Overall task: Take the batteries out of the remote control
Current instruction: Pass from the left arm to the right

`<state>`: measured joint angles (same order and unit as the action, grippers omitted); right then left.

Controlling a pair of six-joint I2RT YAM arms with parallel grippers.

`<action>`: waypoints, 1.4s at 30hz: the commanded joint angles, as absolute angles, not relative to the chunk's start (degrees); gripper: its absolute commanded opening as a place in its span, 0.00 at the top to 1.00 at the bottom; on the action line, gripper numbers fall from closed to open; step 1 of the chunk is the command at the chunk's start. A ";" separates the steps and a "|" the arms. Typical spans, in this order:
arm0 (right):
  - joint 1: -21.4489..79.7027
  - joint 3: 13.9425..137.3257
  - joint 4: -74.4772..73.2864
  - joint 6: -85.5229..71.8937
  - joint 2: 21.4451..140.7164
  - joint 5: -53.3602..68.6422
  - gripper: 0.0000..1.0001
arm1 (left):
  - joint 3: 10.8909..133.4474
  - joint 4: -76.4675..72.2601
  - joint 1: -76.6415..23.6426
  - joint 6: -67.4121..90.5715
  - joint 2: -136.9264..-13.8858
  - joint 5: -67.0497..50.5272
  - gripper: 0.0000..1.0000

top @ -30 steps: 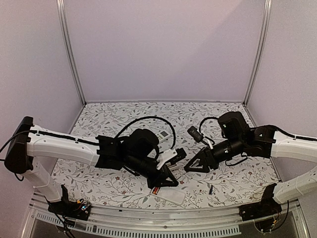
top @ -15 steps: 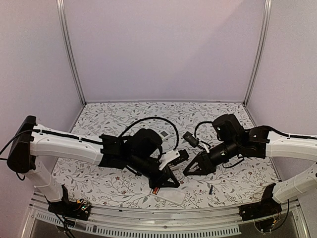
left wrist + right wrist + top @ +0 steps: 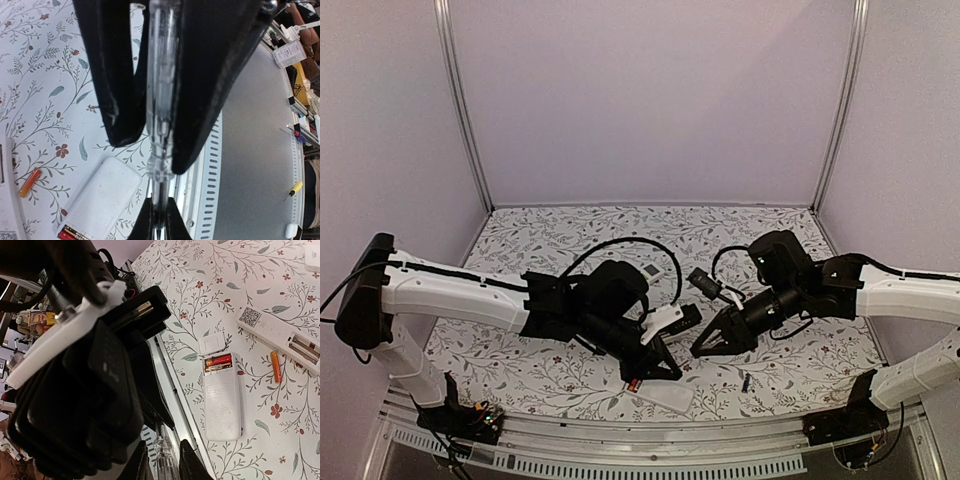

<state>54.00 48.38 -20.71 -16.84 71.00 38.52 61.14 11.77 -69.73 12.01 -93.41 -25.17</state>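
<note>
The loaded remote's battery compartment (image 3: pixel 634 385) points away from my right gripper, so my left gripper should hand over the stick first, then turn the remote (image 3: pixel 667 396) and keep it still.
A white remote control (image 3: pixel 222 400) lies back up near the front edge, compartment open, with one red battery and one gold-and-black battery (image 3: pixel 218 362) inside; it also shows in the top view (image 3: pixel 665 397) and the left wrist view (image 3: pixel 100 200). Its cover (image 3: pixel 212 343) lies beside it. A loose orange battery (image 3: pixel 275 366) lies next to a second remote (image 3: pixel 280 335) whose compartment is empty. My left gripper (image 3: pixel 160 220) is shut on a clear pen-like stick (image 3: pixel 161 100), above the table. My right gripper (image 3: pixel 164 465) has its fingers either side of the same stick (image 3: pixel 165 455), with small gaps.
A small dark cylinder (image 3: pixel 745 382) lies on the floral table (image 3: pixel 550 375) at front right. Another white device (image 3: pixel 650 270) lies behind the left arm. The table's metal front rail (image 3: pixel 200 180) runs just beyond the remote. The two grippers are tip to tip above the front middle.
My right gripper has moved left and a little down, closing in on the left gripper and the stick. The left arm has barely moved.
</note>
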 commanded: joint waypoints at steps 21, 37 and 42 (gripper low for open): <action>54.40 49.19 -22.51 -15.34 71.94 36.72 1.00 | 61.84 13.66 -70.21 11.78 -93.27 -23.03 0.85; 51.97 42.36 -14.65 -29.62 61.04 2.30 1.00 | 41.16 1.76 -70.61 55.00 -73.76 -0.78 0.30; 51.94 39.75 -9.23 -31.14 60.79 -2.06 1.00 | 36.88 4.16 -74.11 71.31 -72.09 3.22 0.31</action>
<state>52.31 41.91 -14.68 -28.58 61.43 4.69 39.66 3.53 -70.78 54.59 -72.53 -2.33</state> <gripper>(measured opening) 0.092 0.694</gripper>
